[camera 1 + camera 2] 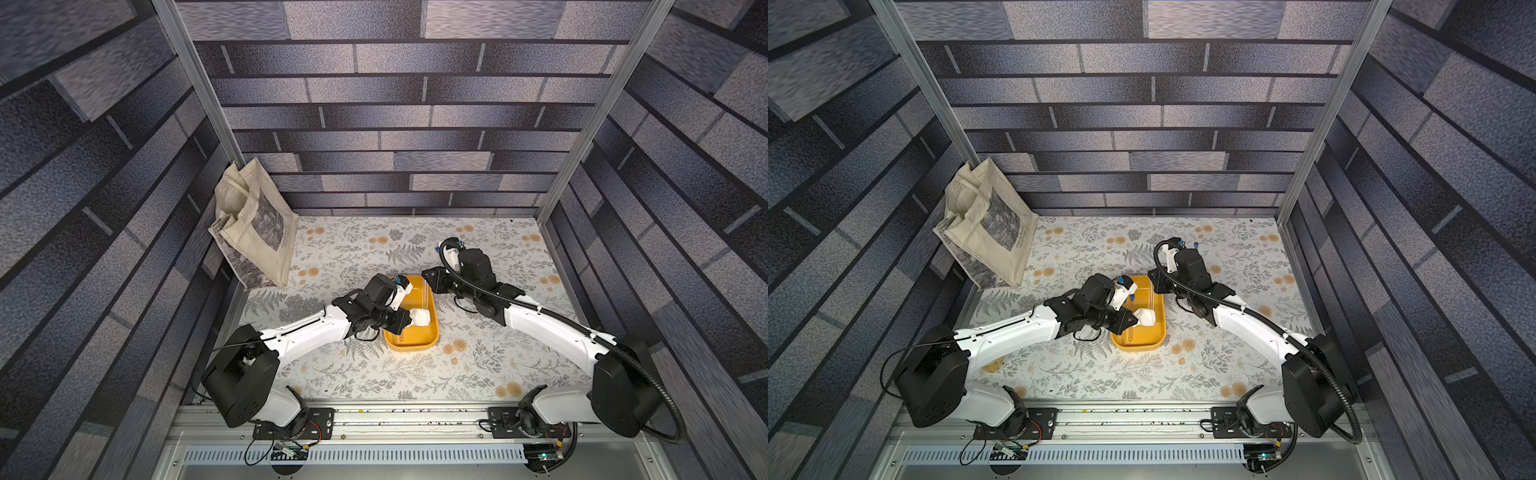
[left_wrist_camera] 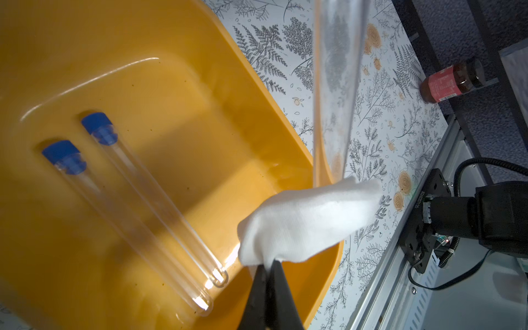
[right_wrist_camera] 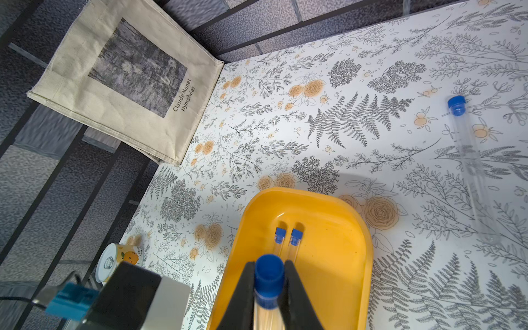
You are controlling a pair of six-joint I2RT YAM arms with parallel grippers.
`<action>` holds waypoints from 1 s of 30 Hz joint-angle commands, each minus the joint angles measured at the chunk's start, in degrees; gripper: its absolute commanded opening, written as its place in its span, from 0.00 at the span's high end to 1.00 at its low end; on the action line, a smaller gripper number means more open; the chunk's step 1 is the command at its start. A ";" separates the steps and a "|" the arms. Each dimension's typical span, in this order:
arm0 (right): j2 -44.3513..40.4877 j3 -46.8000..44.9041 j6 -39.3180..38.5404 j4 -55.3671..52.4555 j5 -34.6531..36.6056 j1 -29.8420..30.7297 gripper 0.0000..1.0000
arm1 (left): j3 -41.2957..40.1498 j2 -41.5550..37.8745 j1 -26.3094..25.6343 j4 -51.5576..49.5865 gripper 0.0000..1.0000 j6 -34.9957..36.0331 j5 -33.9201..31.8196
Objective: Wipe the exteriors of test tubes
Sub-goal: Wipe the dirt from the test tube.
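Note:
Next, I bring the white cloth back up along the glass toward the blue cap [image 3: 269, 270] with my left gripper, because the cloth is already at the held tube's lower end [image 2: 320, 223].
My right gripper [image 3: 268, 270] is shut on the blue-capped end of a clear test tube [image 3: 268, 275], held above the yellow tray [image 3: 357, 228]. In the left wrist view that held tube [image 2: 334, 85] runs down to the white cloth [image 2: 308, 220], which covers its lower end. My left gripper [image 2: 270, 265] is shut on a corner of the cloth [image 1: 422, 318] over the tray [image 1: 415, 345]. Two more capped tubes [image 2: 154, 205] [image 2: 123, 225] lie side by side on the tray floor. Another tube [image 3: 471, 165] lies loose on the floral table.
A cream tote bag [image 1: 253, 232] leans in the back left corner. In the right wrist view a small can [image 3: 120, 257] stands on the table, at its left edge. A brown jar [image 2: 451, 83] stands at the table's edge. The arm bases sit on the front rail [image 1: 415, 415].

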 commanded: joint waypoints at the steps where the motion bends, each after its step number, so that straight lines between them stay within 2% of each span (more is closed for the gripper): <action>1: -0.92 -0.78 0.40 0.66 -0.21 0.17 0.82 | 4.39 0.96 1.91 -0.01 0.99 1.07 1.92; 10: -1.19 -1.43 0.25 0.70 0.06 0.22 0.82 | 11.82 5.70 4.40 -2.86 0.99 3.34 3.70; 18: -0.88 -1.00 -0.27 0.71 -0.10 0.16 0.82 | 6.41 2.55 2.21 -1.83 0.99 2.64 3.79; 30: 1.02 0.13 -0.41 0.23 -3.16 -0.02 0.82 | 0.59 -2.77 -1.80 -3.01 0.98 -1.46 -1.58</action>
